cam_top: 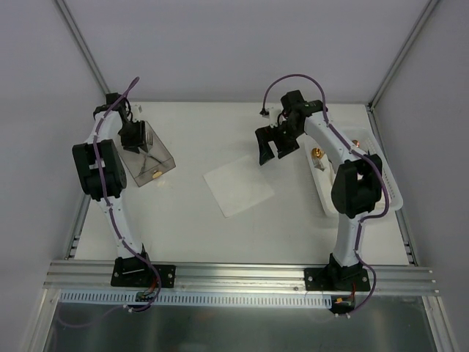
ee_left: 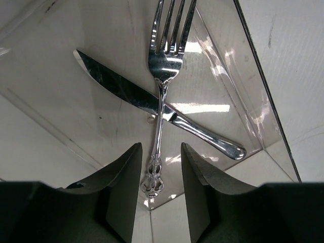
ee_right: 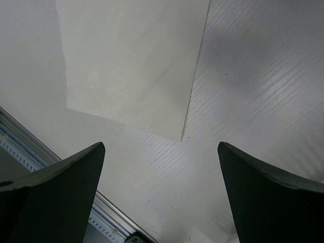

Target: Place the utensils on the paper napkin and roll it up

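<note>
Next, my left gripper turns in line with the knife's handle (ee_left: 205,133), which slants away from its fingers, and closes near the knife handle's end (ee_left: 234,150).
Two utensils lie crossed inside a clear plastic box (cam_top: 146,165) at the left: a silver fork (ee_left: 165,61) resting over a table knife (ee_left: 126,91). My left gripper (ee_left: 161,152) reaches down into the box. Its jaws stand partly closed on either side of the fork's ornate handle end, with a gap showing on both sides. The paper napkin (cam_top: 239,185) lies flat in the middle of the table. My right gripper (cam_top: 277,150) hovers wide open above the napkin's far right corner (ee_right: 131,61), with nothing between its fingers.
A white plastic tray (cam_top: 381,161) stands along the right edge, partly under the right arm. A small gold round item (cam_top: 317,153) sits inside it and another (cam_top: 157,175) lies in the clear box. An aluminium rail (cam_top: 242,275) runs along the near edge.
</note>
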You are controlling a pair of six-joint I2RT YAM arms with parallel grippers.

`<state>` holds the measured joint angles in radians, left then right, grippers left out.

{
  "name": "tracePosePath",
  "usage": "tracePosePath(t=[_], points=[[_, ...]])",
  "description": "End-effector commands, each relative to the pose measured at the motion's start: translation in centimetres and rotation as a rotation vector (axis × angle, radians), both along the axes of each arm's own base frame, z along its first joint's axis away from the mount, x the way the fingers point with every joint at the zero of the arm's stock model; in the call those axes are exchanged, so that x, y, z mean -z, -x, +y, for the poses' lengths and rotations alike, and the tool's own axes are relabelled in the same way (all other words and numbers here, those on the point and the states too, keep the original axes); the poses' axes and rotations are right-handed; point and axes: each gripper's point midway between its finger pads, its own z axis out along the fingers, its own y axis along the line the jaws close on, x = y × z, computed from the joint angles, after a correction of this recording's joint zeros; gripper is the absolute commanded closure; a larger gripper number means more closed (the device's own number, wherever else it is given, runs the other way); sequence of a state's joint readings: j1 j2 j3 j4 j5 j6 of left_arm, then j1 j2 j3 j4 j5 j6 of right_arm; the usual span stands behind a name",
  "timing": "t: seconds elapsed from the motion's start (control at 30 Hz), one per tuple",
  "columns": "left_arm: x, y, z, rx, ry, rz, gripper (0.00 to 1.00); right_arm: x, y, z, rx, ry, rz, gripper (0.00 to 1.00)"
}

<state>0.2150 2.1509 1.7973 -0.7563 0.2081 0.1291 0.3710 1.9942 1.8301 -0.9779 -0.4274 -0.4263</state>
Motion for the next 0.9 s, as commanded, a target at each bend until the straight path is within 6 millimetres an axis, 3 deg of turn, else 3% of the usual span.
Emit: tracePosePath(t=[0.0,0.3,0.53,0.7,0.87], points=[[-0.2,-0.8,-0.9,0.052,-0.004,-0.01,0.63,-0.8,0.2,-0.3,0.014,-0.016,0.015,0.01],[2.5,-0.5,-1.7,0.083,-0.045,0.053,0.69,-0.2,-0.2,-0.5,0.025,-0.011,0.03,0.01],[3.4,-0.2,-0.9,0.078,-0.102,0.083,0.76,-0.2,-0.4,-0.8,0.028,-0.013,0.035,0.01],[2.8,-0.2,-1.3,0.083,-0.082,0.069,0.82,0.0,-0.5,-0.9,0.033,-0.016,0.04,0.01],[0.3,-0.6,-1.6,0.077,-0.072,0.011,0.82,-0.1,-0.6,-1.0,0.037,-0.018,0.039,0.01]])
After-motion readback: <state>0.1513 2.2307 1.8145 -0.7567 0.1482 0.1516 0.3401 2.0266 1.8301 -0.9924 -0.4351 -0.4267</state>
